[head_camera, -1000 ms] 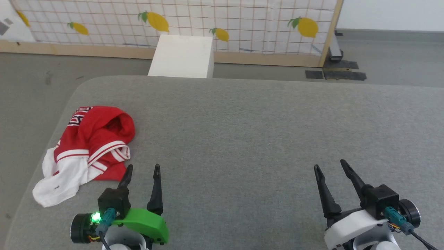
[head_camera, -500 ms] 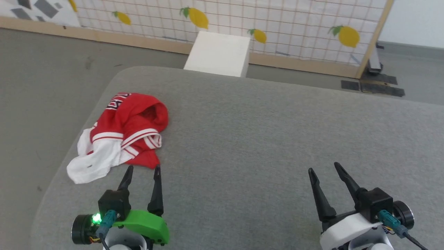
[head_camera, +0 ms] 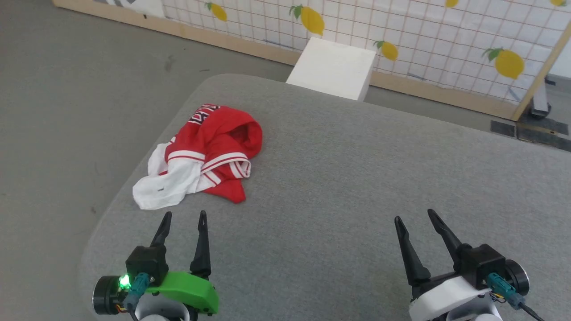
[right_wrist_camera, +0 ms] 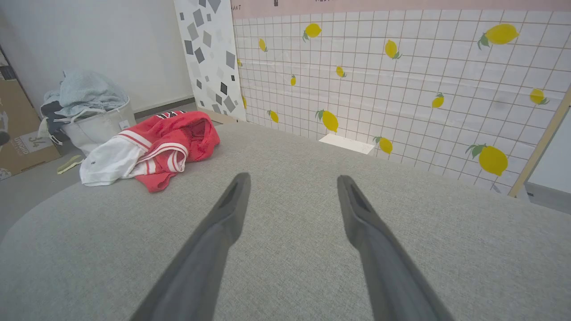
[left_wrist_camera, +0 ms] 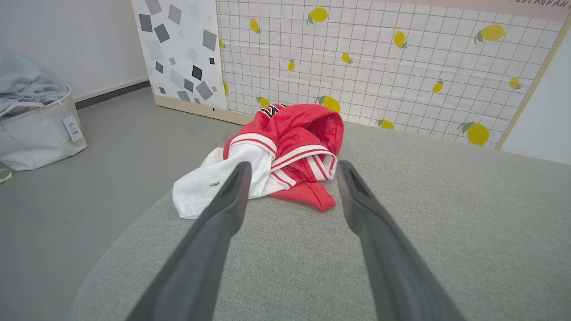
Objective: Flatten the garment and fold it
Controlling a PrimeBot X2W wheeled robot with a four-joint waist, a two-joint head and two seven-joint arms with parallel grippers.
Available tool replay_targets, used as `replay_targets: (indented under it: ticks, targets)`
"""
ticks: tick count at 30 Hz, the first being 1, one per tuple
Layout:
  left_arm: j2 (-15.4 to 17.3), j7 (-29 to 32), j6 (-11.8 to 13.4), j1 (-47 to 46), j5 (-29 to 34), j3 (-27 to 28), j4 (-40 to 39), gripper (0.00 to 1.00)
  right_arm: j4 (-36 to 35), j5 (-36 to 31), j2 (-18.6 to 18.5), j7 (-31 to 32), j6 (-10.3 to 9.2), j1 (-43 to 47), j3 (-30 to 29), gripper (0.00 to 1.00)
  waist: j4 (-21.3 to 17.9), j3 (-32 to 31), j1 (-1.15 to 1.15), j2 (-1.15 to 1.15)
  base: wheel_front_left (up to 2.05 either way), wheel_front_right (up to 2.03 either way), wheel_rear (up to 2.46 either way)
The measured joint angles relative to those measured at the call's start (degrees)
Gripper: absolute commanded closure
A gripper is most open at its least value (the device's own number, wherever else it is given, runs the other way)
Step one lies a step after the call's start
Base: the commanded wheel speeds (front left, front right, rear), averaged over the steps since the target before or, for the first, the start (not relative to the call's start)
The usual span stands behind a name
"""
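The garment (head_camera: 211, 139) will stay in a clump with its ends hanging down when I lift it, because the striped trim and red folds (head_camera: 225, 163) are bunched up over one another.
The garment (head_camera: 209, 151), red with white sleeves and striped trim, lies crumpled in a heap near the left corner of the grey table (head_camera: 357, 187). It also lies ahead in the left wrist view (left_wrist_camera: 276, 151) and off to the left in the right wrist view (right_wrist_camera: 151, 147). My left gripper (head_camera: 184, 216) hovers open just short of the heap, nothing between its fingers. My right gripper (head_camera: 414, 215) stands open over bare table far to the right.
A white box (head_camera: 332, 67) stands on the floor behind the table, before a lemon-print screen (head_camera: 401, 35). A laundry basket (left_wrist_camera: 31, 120) with grey cloth sits on the floor to the left, beside a cardboard box (right_wrist_camera: 20, 129). The table's rounded left edge is close to the garment.
The head camera has swung left, so the garment and table shift right in the picture. Both grippers have moved at the same height and stay open.
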Motion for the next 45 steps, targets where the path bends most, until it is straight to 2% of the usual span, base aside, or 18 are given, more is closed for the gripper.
replay_targets:
  ticks: [16,32,39,45]
  targets:
    - [0.00,-1.70,-0.46,-0.02,-1.58,-1.15,1.58,0.00,2.52,2.13,0.03,-1.92,0.00,0.00,0.67,0.00,5.14,-0.13,0.00,0.00,0.00,0.00,0.00]
    - [-0.01,-1.77,-0.47,-0.02,-1.59,-1.37,1.40,0.00,2.75,2.30,0.08,-1.92,0.00,-0.01,0.83,0.00,4.73,-0.11,0.00,0.00,0.00,0.00,0.00]
    - [0.62,-1.94,-2.53,-3.41,-2.29,-0.41,3.82,0.00,1.60,0.91,0.11,-1.92,0.00,-1.36,0.58,0.00,3.59,2.50,0.00,0.00,0.00,0.00,0.00]
    - [5.21,2.76,-5.35,-13.49,-3.12,-0.87,9.20,0.00,-0.40,-1.31,0.13,-1.93,0.00,-3.49,0.15,0.00,1.53,6.63,0.00,0.00,0.00,0.00,0.00]
